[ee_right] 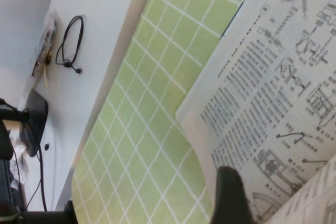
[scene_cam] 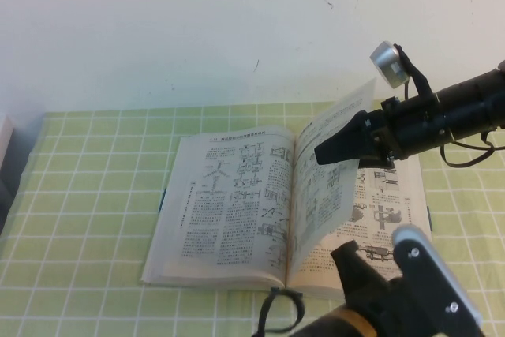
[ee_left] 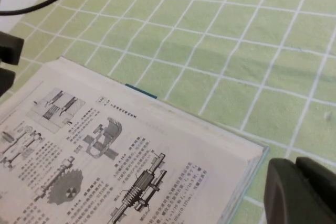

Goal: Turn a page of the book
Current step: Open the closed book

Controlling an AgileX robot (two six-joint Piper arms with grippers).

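Both halves of the book are spread wide open, so the lifted page will swing across the book's spine and stay down when the robot turns it.
The book lies open on the green checked cloth, with white pages of dense text and diagrams. One page stands lifted from the right half, curling up near the spine. My right gripper reaches in from the right and is shut on this page's upper part. In the right wrist view one dark finger lies against the printed page. My left gripper hovers at the book's near right part, shut and empty. In the left wrist view it sits just off the book's blue-edged corner.
The green checked cloth covers the table around the book. A white wall stands behind. A black cable loops at the near edge by the left arm. A dark object sits at the far left edge.
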